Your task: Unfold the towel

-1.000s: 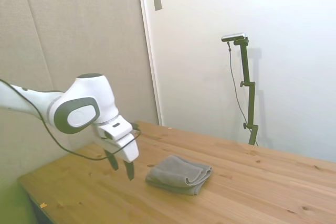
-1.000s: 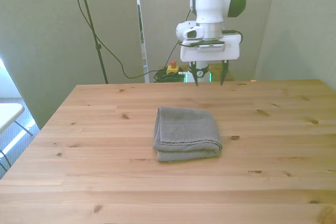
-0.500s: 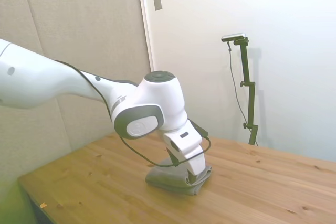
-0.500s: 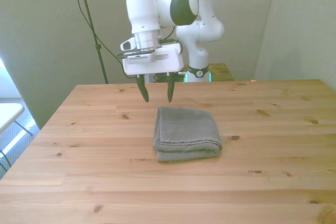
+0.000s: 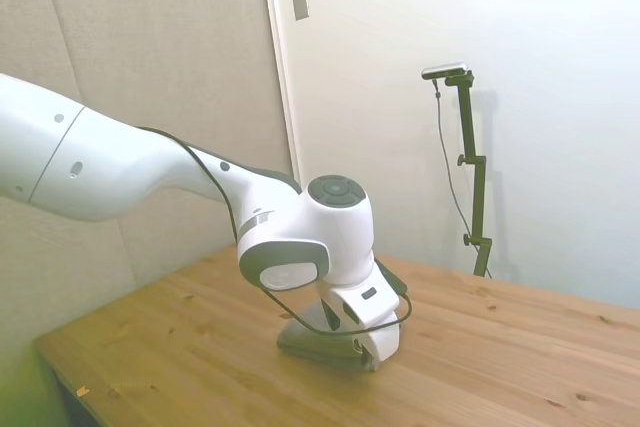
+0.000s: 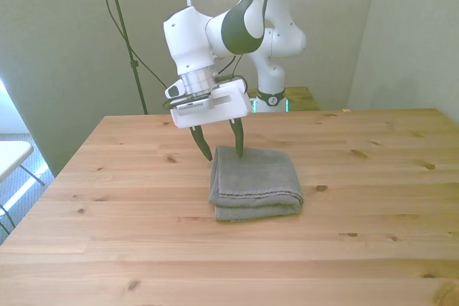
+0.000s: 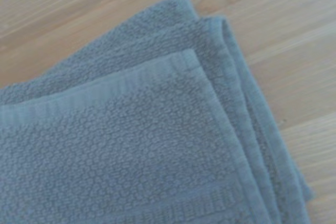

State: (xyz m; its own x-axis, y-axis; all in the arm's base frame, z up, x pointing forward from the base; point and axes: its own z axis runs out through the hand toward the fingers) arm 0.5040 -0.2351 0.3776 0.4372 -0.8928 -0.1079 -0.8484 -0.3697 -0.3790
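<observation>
My gripper is to lift the hemmed edges stacked at the towel's corner point(image 7: 211, 43) and carry them over, so the towel will open into a longer piece that is still layered.
The grey towel point(image 6: 255, 182) lies folded in several layers on the wooden table point(image 6: 143, 234), near its middle. My gripper point(image 6: 223, 151) stands open above the towel's left side in the front view, toward its near left corner, one finger over the cloth and the other over bare wood beside it, both tips still well above the surface. In the side view the arm covers most of the towel point(image 5: 310, 344), and the fingers are hidden there. The wrist view shows the towel point(image 7: 131, 145) from close by, with its layered hemmed corner.
Bare wood surrounds the towel on all sides. The robot's white base point(image 6: 276, 41) rises behind the table's far edge.
The gripper has come down and a good way toward the towel, from hovering above the table behind it to hovering above its left side, toward the near corner. The towel has not moved.
</observation>
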